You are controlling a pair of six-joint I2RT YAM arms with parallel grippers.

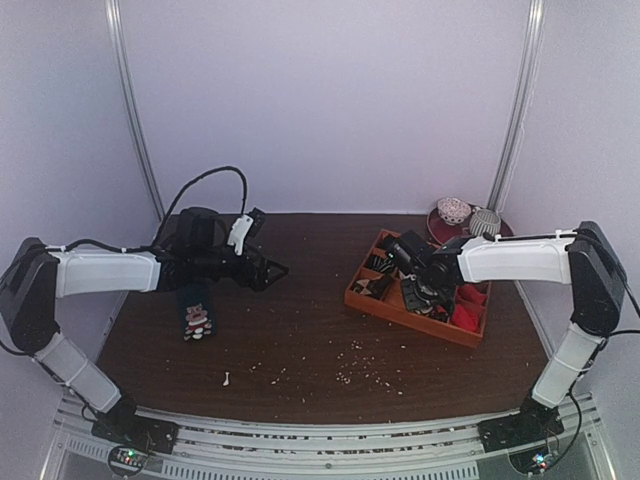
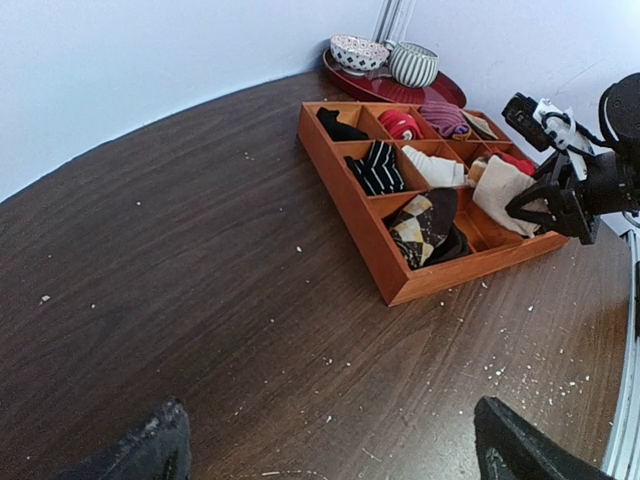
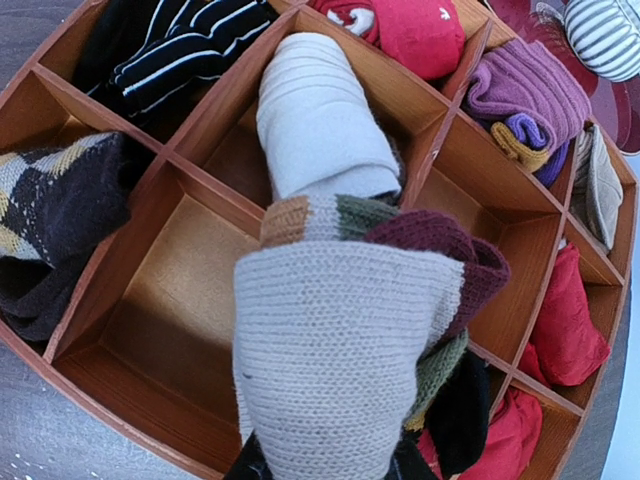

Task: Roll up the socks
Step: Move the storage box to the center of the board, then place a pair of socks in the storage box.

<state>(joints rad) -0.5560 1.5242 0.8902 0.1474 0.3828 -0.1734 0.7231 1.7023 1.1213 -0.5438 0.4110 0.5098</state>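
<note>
The cream socks (image 3: pixel 335 340) are hanging too far from the argyle socks, so the robot's right gripper should move them back over the empty compartment (image 3: pixel 175 310) before it lowers them in.
The socks (image 3: pixel 340 350) are a cream knitted bundle with tan, green and dark-red bands. My right gripper (image 1: pixel 420 288) is shut on them and holds them above the wooden tray (image 3: pixel 150 400), over an empty compartment. The left wrist view also shows the socks (image 2: pixel 500 190) in the right gripper (image 2: pixel 548 200) over the tray's near right part. My left gripper (image 1: pixel 275 270) is open and empty, high over bare table left of the tray; its two dark fingertips (image 2: pixel 150 450) stand wide apart.
The tray (image 1: pixel 400 310) holds rolled socks: black-white striped (image 2: pixel 378 168), red (image 2: pixel 400 124), purple (image 2: pixel 445 116), argyle (image 2: pixel 425 225). A small dark patterned sock (image 1: pixel 197 315) lies flat at the left. Two bowls (image 1: pixel 455 210) on a red plate stand back right. White crumbs dot the table.
</note>
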